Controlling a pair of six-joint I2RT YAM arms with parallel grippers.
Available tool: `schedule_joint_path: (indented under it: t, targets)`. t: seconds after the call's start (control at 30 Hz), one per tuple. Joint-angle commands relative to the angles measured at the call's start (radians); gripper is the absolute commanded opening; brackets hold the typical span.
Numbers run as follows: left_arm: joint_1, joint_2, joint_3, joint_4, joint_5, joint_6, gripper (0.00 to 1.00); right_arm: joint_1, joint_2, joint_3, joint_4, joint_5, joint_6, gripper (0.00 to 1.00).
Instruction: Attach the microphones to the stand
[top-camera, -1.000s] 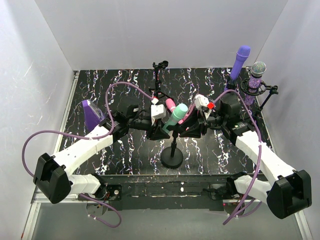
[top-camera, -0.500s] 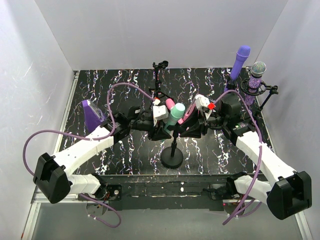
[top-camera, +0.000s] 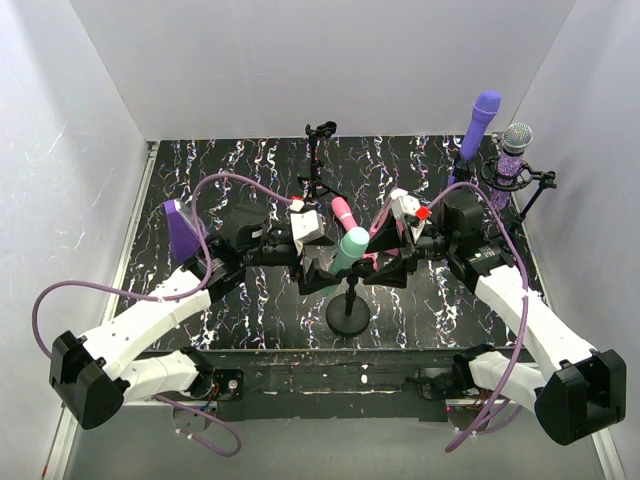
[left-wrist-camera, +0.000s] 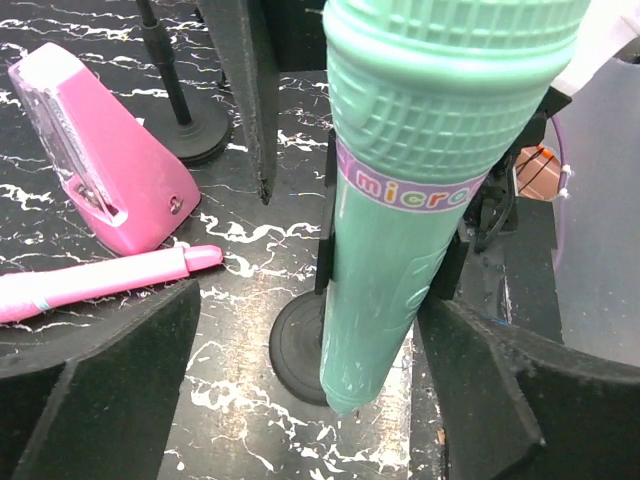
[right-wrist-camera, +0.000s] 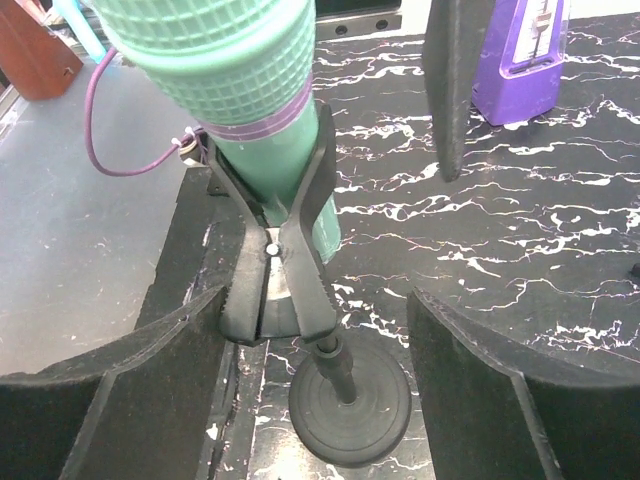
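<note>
The clipped mint green microphone and its stand (top-camera: 350, 246) are blocking the space by the pink microphone, so the robot's left gripper should carry them back next to the purple wedge block.
The mint green microphone (top-camera: 351, 247) sits tilted in the black spring clip (right-wrist-camera: 280, 260) of the short stand (top-camera: 347, 312) at the table's middle front. My left gripper (top-camera: 316, 275) is open, its fingers (left-wrist-camera: 100, 390) on either side of the green handle (left-wrist-camera: 390, 260) with gaps. Opposite it, my right gripper (top-camera: 388, 268) is open around the clip and stand base (right-wrist-camera: 350, 400). The pink microphone (top-camera: 343, 211) lies flat on the table. At the back right, the plain purple microphone (top-camera: 483, 115) and the glittery one (top-camera: 516, 145) stand in their holders.
An empty tall stand (top-camera: 318, 150) is at the back centre. A purple wedge block (top-camera: 182, 228) stands at the left. A pink wedge block (left-wrist-camera: 100, 160) sits beside the pink microphone (left-wrist-camera: 100, 280). White walls enclose the black marbled table (top-camera: 250, 160).
Both grippers have opened. The green microphone now rests in the stand's clip, held by neither gripper.
</note>
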Motion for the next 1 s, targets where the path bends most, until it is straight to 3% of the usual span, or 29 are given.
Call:
schedule_joint_path:
  t: [0.0,0.07,0.23,0.47,0.73,0.97]
  targets:
    - [-0.002,-0.057,-0.011,0.005,-0.024,-0.009,0.93,-0.008,-0.028,0.03,-0.038,-0.016,-0.027,0.79]
    - [-0.002,-0.084,-0.02,-0.012,-0.033,-0.005,0.98,-0.01,-0.034,0.032,-0.059,-0.022,-0.047,0.8]
    - [-0.001,-0.159,-0.048,-0.068,-0.024,-0.002,0.98,-0.015,-0.043,0.053,-0.18,-0.045,-0.171,0.84]
    - [-0.002,-0.228,-0.1,0.016,-0.057,-0.122,0.98,-0.03,-0.04,0.059,-0.204,-0.065,-0.204,0.86]
    - [-0.027,-0.136,-0.08,0.173,-0.074,-0.154,0.98,-0.045,-0.04,0.047,-0.171,-0.075,-0.179,0.86]
    - [-0.074,-0.056,-0.04,0.205,-0.076,-0.154,0.98,-0.05,-0.041,0.03,-0.141,-0.078,-0.158,0.87]
